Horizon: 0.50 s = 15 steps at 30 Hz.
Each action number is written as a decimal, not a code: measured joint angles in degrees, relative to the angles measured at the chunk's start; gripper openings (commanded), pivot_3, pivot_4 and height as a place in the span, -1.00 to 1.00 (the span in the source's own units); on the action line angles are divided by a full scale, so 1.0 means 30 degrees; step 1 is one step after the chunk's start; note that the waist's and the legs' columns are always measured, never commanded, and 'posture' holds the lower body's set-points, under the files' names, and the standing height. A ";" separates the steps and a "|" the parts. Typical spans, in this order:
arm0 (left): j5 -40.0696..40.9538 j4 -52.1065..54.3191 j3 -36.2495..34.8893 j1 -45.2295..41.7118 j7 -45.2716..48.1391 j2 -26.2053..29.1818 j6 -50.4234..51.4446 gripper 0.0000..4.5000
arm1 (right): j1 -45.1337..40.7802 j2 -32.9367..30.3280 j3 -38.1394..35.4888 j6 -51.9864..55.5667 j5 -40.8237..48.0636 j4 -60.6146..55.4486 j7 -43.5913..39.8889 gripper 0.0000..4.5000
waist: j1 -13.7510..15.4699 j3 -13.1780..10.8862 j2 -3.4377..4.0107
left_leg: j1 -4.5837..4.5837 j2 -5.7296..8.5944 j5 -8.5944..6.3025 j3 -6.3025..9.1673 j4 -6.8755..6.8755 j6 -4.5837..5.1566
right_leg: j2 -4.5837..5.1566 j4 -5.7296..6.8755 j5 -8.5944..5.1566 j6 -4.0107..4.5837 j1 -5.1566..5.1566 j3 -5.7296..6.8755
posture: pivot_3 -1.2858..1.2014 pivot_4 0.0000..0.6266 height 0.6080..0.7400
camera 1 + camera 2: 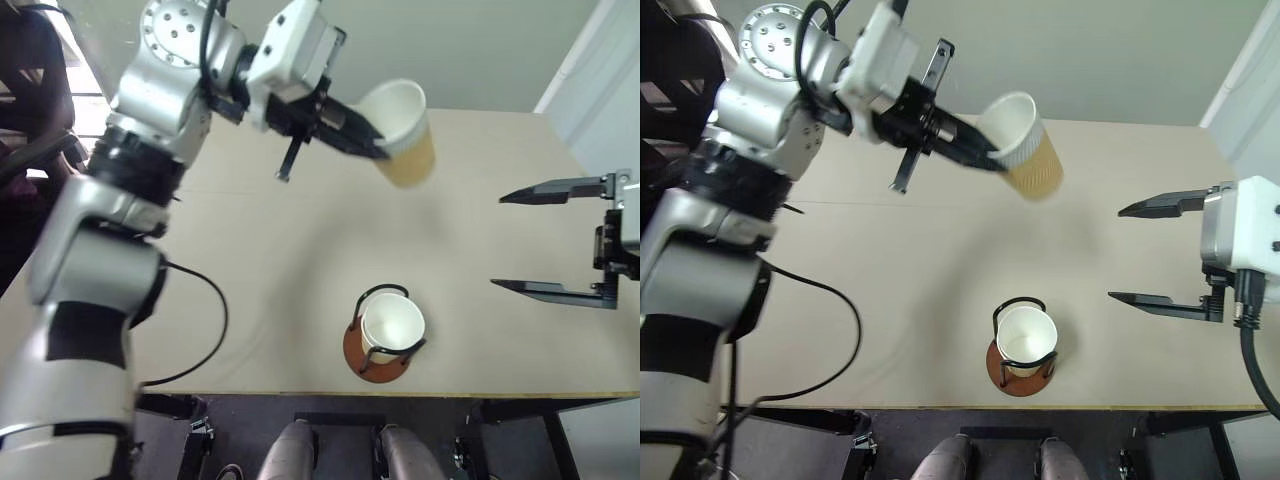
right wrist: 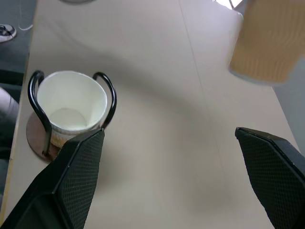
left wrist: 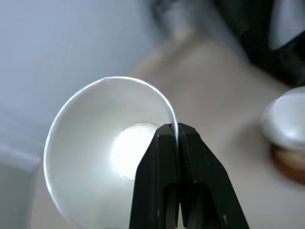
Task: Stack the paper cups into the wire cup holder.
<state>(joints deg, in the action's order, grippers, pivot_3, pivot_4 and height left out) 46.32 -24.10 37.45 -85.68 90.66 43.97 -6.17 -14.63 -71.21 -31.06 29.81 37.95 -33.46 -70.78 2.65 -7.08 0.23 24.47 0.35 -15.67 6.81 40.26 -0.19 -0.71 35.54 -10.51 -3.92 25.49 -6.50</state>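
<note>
The lifted cup is held only by its rim in my left gripper, leaving its bottom point(image 1: 410, 174) free, so I should keep moving toward the seated cup's opening point(image 1: 393, 320) until the cups nest.
My left gripper point(image 1: 372, 146) is shut on the rim of a tan paper cup point(image 1: 408, 135), held tilted in the air above the far middle of the table; the wrist view shows its white inside point(image 3: 100, 148) with the black fingers point(image 3: 167, 162) pinching the rim. The wire cup holder point(image 1: 378, 360), a reddish-brown disc with black wire loops, stands near the table's front edge with another paper cup point(image 1: 392, 325) seated in it. My right gripper point(image 1: 555, 240) hangs open at the right, well apart from the holder point(image 2: 40, 138) and the lifted cup point(image 2: 267, 43).
A beige table point(image 1: 260, 300) spans the view, its front edge just below the holder. A black cable point(image 1: 205, 330) loops over the table's left side. A dark chair or person's shape point(image 1: 30, 90) sits at the far left.
</note>
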 measured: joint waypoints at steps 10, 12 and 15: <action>0.4377 0.3643 0.5597 -0.0414 0.0011 0.1417 -0.0449 -0.99 | 0.1613 -0.0299 -0.2565 0.0417 -0.0770 -0.0211 -0.0590 1.00 | 0.0041 -0.0006 0.0009 | -0.0040 0.0001 -0.0107 0.0014 0.0126 0.0186 | 0.0035 0.0019 0.0031 0.0030 -0.0080 0.0014 | 0.03 -0.52 1.00; 0.4415 0.3671 0.6602 -0.0670 0.0011 0.1432 -0.0810 -0.99 | 0.1789 -0.0298 -0.2932 0.0669 -0.0760 -0.0453 -0.0587 1.00 | 0.0015 -0.0008 0.0014 | -0.0052 0.0002 -0.0107 0.0012 0.0126 0.0186 | 0.0035 0.0037 0.0030 0.0042 -0.0085 0.0009 | 0.03 -0.52 1.00; 0.4393 0.3744 0.8007 -0.0862 0.0009 0.1368 -0.1405 -0.99 | 0.2178 -0.0282 -0.3562 0.1057 -0.0747 -0.0979 -0.0584 1.00 | 0.0001 -0.0008 0.0013 | -0.0063 0.0003 -0.0106 0.0012 0.0130 0.0183 | 0.0033 0.0085 0.0015 0.0068 -0.0083 0.0011 | 0.03 -0.52 1.00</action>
<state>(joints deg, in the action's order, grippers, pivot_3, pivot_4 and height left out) 59.50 -12.86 61.47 -88.27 90.69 48.08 -10.39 -8.10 -72.05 -41.74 32.98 35.71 -36.39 -72.53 2.65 -7.10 0.27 24.28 0.36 -15.99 6.84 40.65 0.36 -0.61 35.80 -10.47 -3.72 25.24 -6.47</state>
